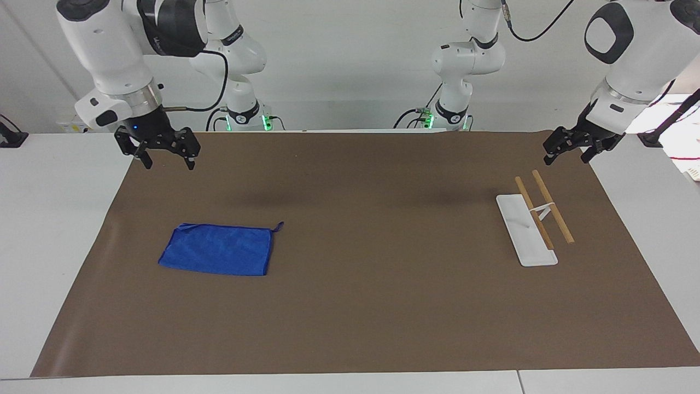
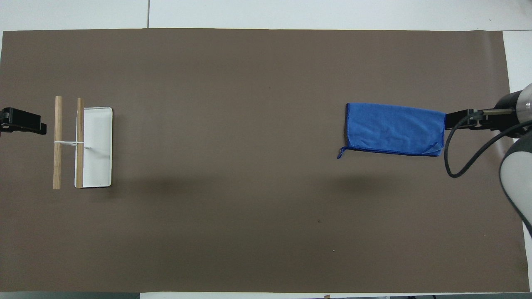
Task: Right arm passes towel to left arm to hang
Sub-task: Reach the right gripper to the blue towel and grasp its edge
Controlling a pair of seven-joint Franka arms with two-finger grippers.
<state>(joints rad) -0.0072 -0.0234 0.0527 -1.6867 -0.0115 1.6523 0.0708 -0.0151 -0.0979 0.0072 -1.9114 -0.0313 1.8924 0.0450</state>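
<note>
I expect the blue towel (image 2: 395, 129) to droop into loose folds when I lift its edge, because it lies thin with soft creases at a corner (image 2: 433, 148).
The blue towel (image 1: 219, 256) lies flat on the brown mat (image 1: 383, 306) toward the right arm's end, its small loop (image 1: 279, 225) at the corner pointing to the table's middle. It also shows in the overhead view (image 2: 395, 129). My right gripper (image 1: 168, 163), with its blue light, is open and empty. It hangs in the air over the mat's edge, apart from the towel. In the overhead view the right gripper (image 2: 453, 120) sits just beside the towel's short edge. My left gripper (image 1: 566, 158) is open and empty, and waits over the mat's corner near the rack.
A rack with a white base (image 1: 526, 232) and two wooden rods (image 1: 553, 214) stands toward the left arm's end; it also shows in the overhead view (image 2: 97, 145). The arm bases (image 1: 240, 115) with green lights stand at the robots' edge of the table.
</note>
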